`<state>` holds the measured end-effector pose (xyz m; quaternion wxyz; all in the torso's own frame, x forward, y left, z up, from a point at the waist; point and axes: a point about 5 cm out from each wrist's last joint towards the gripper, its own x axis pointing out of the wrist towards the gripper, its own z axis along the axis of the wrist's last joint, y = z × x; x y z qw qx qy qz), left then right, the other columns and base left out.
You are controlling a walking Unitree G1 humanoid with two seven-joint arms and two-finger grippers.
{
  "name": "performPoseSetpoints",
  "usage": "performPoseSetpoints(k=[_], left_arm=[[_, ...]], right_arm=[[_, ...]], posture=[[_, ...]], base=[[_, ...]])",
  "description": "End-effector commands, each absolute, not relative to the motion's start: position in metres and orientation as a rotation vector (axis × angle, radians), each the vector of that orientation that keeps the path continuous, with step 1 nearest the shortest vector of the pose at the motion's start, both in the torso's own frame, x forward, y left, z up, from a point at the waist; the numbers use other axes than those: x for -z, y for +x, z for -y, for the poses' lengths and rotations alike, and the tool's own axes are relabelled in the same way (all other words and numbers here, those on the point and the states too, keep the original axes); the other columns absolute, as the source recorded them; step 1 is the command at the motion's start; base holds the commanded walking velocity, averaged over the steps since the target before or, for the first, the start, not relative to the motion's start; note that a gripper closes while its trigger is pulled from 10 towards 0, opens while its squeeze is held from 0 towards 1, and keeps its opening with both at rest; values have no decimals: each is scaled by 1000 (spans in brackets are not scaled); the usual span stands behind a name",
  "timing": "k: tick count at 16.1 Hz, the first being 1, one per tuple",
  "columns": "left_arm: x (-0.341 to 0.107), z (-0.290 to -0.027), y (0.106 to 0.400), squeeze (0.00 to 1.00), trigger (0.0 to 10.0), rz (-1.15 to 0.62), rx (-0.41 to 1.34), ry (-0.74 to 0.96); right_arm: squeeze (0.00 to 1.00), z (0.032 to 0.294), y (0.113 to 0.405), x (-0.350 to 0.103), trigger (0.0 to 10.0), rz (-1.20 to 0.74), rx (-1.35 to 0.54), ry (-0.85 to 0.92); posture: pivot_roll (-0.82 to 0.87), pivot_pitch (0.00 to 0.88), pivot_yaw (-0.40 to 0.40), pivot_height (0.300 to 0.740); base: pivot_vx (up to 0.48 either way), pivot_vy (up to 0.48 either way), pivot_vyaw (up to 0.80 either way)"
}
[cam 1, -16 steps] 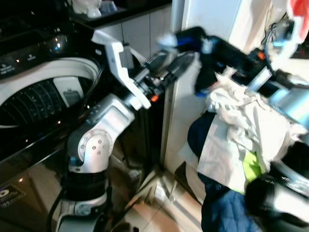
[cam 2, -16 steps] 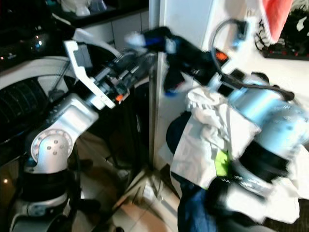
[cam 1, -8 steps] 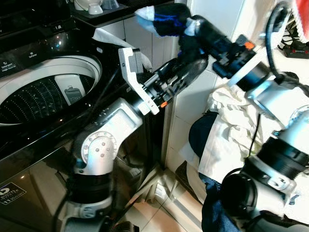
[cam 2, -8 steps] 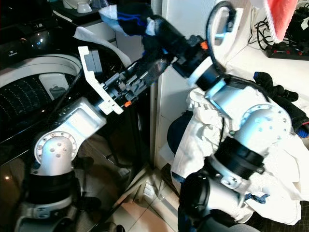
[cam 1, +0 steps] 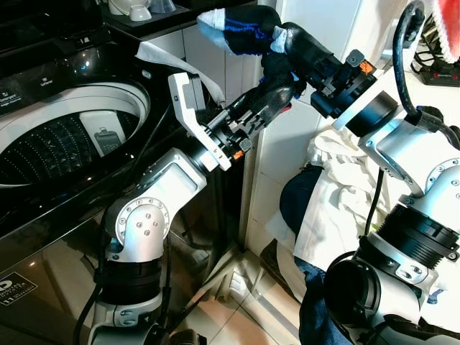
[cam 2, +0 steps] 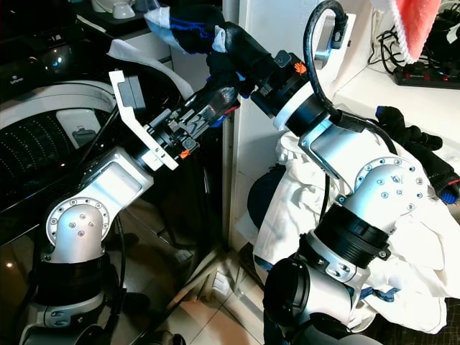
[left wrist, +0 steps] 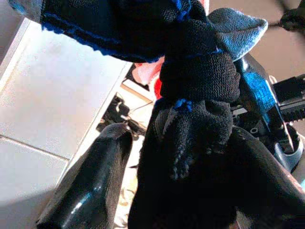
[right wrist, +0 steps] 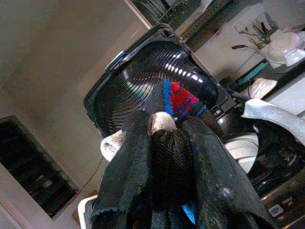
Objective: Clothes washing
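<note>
I expect the dark sock (cam 1: 248,30) to stay bunched when my left gripper carries it over the drum, because a thick rolled cloth band (left wrist: 200,76) wraps around the sock's middle.
My right gripper (cam 1: 282,37) is raised high beside the white wall, shut on a dark sock (cam 1: 241,20) with blue trim and a grey toe. In the right wrist view the sock (right wrist: 167,160) is pinched between both fingers. My left gripper (cam 1: 277,95) reaches up just under it, open, and the sock's hanging end (left wrist: 195,143) lies between its fingers (left wrist: 90,191), against one and apart from the other. The top-loading washing machine's open drum (cam 1: 68,147) lies on the left.
A heap of white, blue and green clothes (cam 1: 338,194) lies against my right side. The machine's black control panel (cam 1: 43,79) runs behind the drum. A white cloth (cam 1: 162,54) lies on the machine's back corner. A pink cloth (cam 2: 413,25) hangs at top right.
My right gripper has lifted the sock higher and towards the machine. My left gripper has sunk slightly under it, and its fingers now stand around the hanging end.
</note>
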<state>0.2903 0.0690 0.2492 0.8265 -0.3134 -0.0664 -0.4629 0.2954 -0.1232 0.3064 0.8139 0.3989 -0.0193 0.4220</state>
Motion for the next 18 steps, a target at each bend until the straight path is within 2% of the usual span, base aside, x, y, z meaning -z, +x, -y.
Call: performPoseSetpoints(k=[1,12,15,16,17,18], left_arm=[[-250,-70,288,0,0,142,984,-639],[-246,-74,288,0,0,131,977,-603],[-242,-78,296,0,0,127,893,-544],[-241,-80,299,0,0,127,864,-531],[-245,-87,308,0,0,161,789,-511],[-256,-101,318,0,0,223,696,-448]], right_arm=[[0,121,294,-309,0,55,-912,851],[0,120,294,-307,0,35,-891,843],[0,121,294,-307,0,45,-856,793],[0,122,294,-307,4902,48,-837,761],[1000,125,294,-307,10000,61,-834,772],[1000,129,293,-310,10000,78,-832,744]], posture=[[41,0,5,740],[73,0,2,740],[59,0,15,740],[59,0,15,740],[45,0,14,740],[35,0,16,740]], base=[[0,0,0],[0,0,0],[0,0,0],[0,0,0],[0,0,0],[0,0,0]])
